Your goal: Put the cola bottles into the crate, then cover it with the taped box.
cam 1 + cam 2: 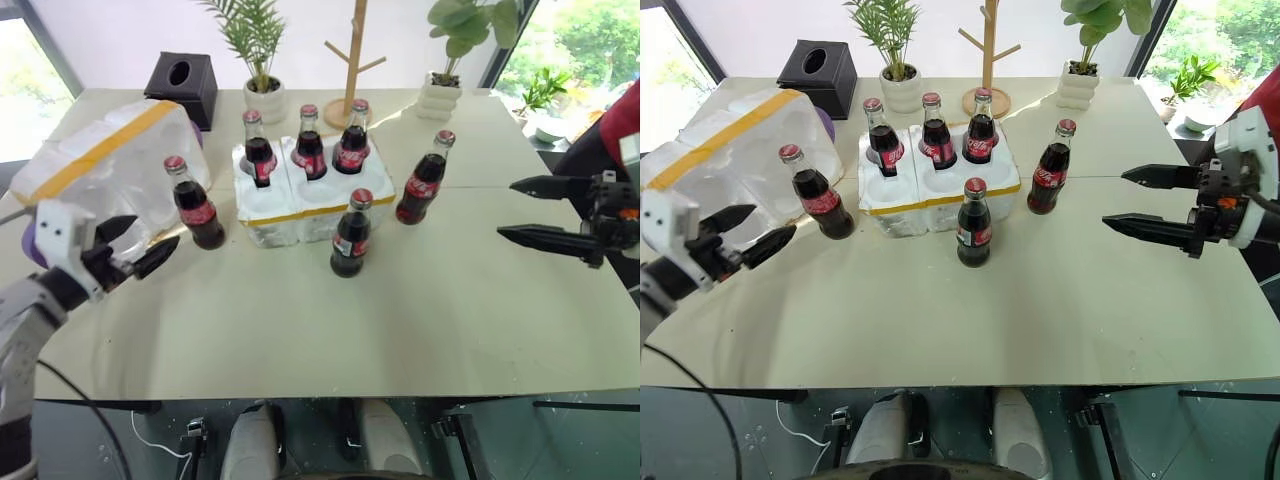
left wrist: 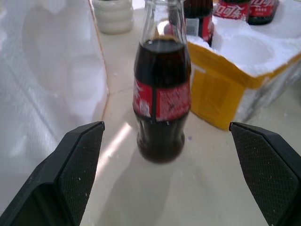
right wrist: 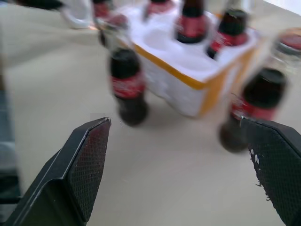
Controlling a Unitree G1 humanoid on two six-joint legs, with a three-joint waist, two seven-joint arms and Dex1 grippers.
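I expect the cola bottle [image 1: 199,210] by the taped box to sink just as deep when I lower it into the crate, because back bottles [image 1: 309,155] sit in the crate up to their labels.
The crate [image 1: 300,210], a low white block with a yellow band, sits mid-table. Three cola bottles [image 1: 310,145] stand in its back holes, and its front holes [image 2: 249,47] are empty. Three more bottles stand on the table: one left of the crate [image 1: 195,205], one in front [image 1: 352,235], one to its right [image 1: 425,180]. The taped box [image 1: 110,160] lies at the left. My left gripper [image 1: 157,237] hovers open just short of the left bottle [image 2: 162,94], which stands ahead between the fingers. My right gripper [image 1: 505,209] hangs open at the right, aimed toward the right bottle [image 3: 256,103] and front bottle [image 3: 127,84].
Along the table's far edge stand a black tissue box [image 1: 183,85], a potted plant [image 1: 262,95], a wooden rack [image 1: 350,60] and a second plant in a white pot [image 1: 443,90]. The table's front edge [image 1: 330,395] runs just before me.
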